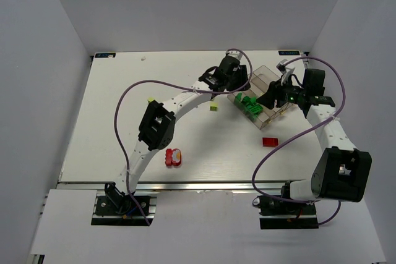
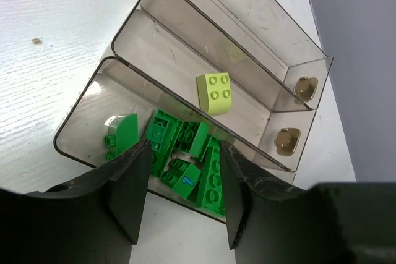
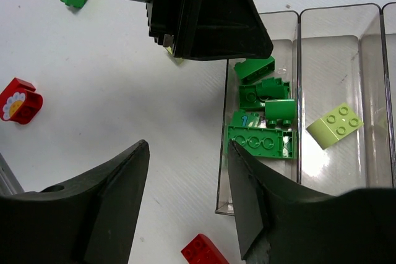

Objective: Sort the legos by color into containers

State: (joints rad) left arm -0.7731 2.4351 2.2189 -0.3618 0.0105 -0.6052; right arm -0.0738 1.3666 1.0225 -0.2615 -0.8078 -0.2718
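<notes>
The green lego with a yellow-green brick is far away from my right gripper. My left gripper should get the pair and bring it toward the tray [image 1: 263, 98].
A clear tray [image 2: 185, 41] has three long containers. Several dark green legos [image 2: 185, 153] are piled in the end one, and a pale yellow-green brick [image 2: 215, 93] lies alone in the middle one. My left gripper [image 2: 185, 196] hangs open just above the green pile's near rim, holding nothing. My right gripper [image 3: 189, 196] is open and empty over the table beside the tray [image 3: 328, 60], next to the green legos [image 3: 263, 122]. A red brick [image 3: 204, 251] lies just below its fingers. From above, both grippers, left [image 1: 240, 88] and right [image 1: 277, 97], flank the tray [image 1: 263, 78].
Loose on the table are a red brick [image 1: 270, 141], a red pair with a flower print [image 1: 174, 157] and two yellow-green bricks [image 1: 213, 107] [image 1: 150, 99]. The left arm's black housing [image 3: 204, 10] looms close above the tray. Purple cables arc over both arms.
</notes>
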